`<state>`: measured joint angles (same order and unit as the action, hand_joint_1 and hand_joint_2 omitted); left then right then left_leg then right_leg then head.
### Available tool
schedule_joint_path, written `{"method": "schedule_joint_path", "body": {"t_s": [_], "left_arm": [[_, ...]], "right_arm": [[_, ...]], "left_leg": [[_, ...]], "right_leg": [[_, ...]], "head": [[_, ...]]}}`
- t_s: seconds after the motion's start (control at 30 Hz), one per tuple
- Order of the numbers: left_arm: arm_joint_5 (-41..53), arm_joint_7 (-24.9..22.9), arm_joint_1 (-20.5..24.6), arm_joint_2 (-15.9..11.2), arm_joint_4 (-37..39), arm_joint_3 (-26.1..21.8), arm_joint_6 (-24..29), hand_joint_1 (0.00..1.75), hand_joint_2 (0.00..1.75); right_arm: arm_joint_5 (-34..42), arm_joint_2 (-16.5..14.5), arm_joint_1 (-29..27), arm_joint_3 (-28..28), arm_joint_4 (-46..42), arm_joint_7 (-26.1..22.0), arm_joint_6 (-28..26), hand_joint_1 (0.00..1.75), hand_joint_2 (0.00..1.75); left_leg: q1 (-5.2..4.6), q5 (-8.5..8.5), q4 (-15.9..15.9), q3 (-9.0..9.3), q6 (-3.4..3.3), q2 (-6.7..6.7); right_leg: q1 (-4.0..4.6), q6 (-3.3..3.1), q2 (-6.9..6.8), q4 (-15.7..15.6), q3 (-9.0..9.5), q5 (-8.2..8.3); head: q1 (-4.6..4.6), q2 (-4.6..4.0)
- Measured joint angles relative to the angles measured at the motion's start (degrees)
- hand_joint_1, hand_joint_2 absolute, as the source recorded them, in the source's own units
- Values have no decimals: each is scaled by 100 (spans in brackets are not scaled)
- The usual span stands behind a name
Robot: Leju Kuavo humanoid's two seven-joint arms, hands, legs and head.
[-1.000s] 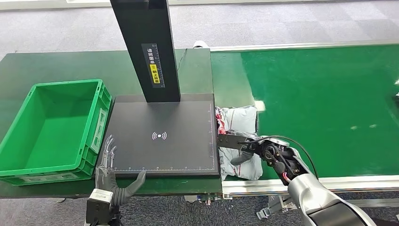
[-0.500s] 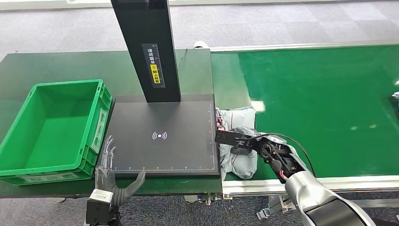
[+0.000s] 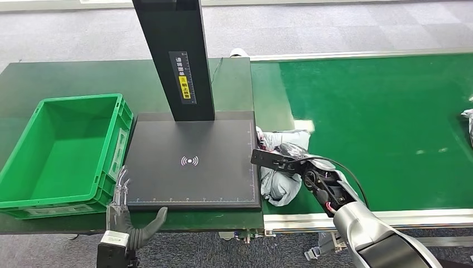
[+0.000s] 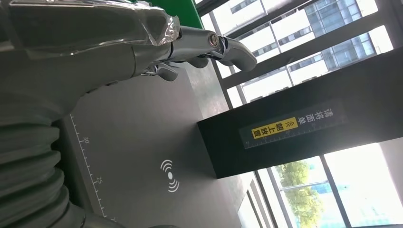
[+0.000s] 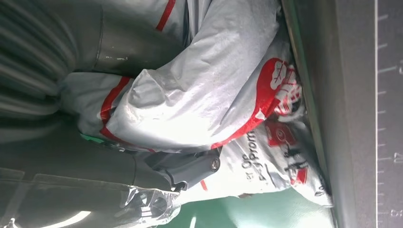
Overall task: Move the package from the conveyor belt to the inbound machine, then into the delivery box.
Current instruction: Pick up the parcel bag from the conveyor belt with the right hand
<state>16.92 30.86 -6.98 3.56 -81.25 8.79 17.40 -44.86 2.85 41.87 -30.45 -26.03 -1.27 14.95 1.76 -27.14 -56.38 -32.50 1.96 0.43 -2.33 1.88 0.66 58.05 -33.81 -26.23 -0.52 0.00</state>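
Creased, slack plastic (image 3: 280, 187) bulges out under the robot's right gripper, so I expect the package (image 3: 285, 138) to crumple into folds and drag its loose end behind when the robot carries it.
The package (image 3: 280, 187), a crumpled grey plastic bag with red print, sits at the left end of the green conveyor belt (image 3: 379, 123), against the black scanner plate (image 3: 189, 178) of the inbound machine. My right hand (image 3: 285, 160) grips the bag from above. The right wrist view shows the package (image 5: 199, 95) bunched between thumb and fingers (image 5: 190, 168), touching the plate's side (image 5: 356, 95). My left hand (image 3: 127, 215) is open at the table's front edge, by the plate's near left corner, fingers (image 4: 223, 45) spread above the plate (image 4: 142, 142). The green delivery box (image 3: 33, 198) is empty, left of the plate.
The machine's black column (image 3: 174, 56) rises from the back of the plate and carries a yellow label. Another grey package (image 3: 467, 118) lies at the belt's right edge. A silver rail (image 3: 390, 216) runs along the belt's near side.
My right hand has shifted left toward the plate, and the package has bunched up and narrowed in its grip. My left hand has shifted slightly left.
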Motion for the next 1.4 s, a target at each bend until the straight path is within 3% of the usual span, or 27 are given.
{"method": "schedule_joint_path", "body": {"t_s": [0.43, 0.73, 0.97, 1.17, 1.4], "left_arm": [[5, 0, -75, 2, -77, -62, -4, 0, 175], [87, 94, -295, 34, -231, -178, -89, 0, 175], [162, 238, -460, 158, -367, -273, -113, 0, 175], [184, 222, -462, 236, -454, -298, -200, 0, 175], [200, 215, -383, 269, -474, -303, -302, 0, 175]], "right_arm": [[-36, 1, -18, -53, -23, 38, -149, 175, 175], [352, 2, -156, 334, -496, -2, -1507, 175, 175], [1000, -53, -743, 1167, -2234, -1204, -2869, 175, 175], [1119, -121, -1165, 1497, -3598, -1704, -3303, 175, 175], [1068, -173, -1501, 1583, -4427, -2119, -3529, 175, 175]], "left_leg": [[0, 0, 0, -4, 0, -1], [0, 0, 0, -13, 0, 0], [1, 0, 0, -25, 0, -1], [0, 0, 0, -24, 0, -1], [1, 0, 1, -22, 0, 2]], "right_leg": [[0, 0, -1, 0, -4, 0], [0, 0, 0, 1, -12, 0], [1, 0, -2, 1, -26, -1], [1, -1, -2, 0, -24, -1], [1, -1, -2, 1, -24, -1]], "head": [[0, 0], [0, 0], [1, 0], [1, 0], [1, 0]]}}
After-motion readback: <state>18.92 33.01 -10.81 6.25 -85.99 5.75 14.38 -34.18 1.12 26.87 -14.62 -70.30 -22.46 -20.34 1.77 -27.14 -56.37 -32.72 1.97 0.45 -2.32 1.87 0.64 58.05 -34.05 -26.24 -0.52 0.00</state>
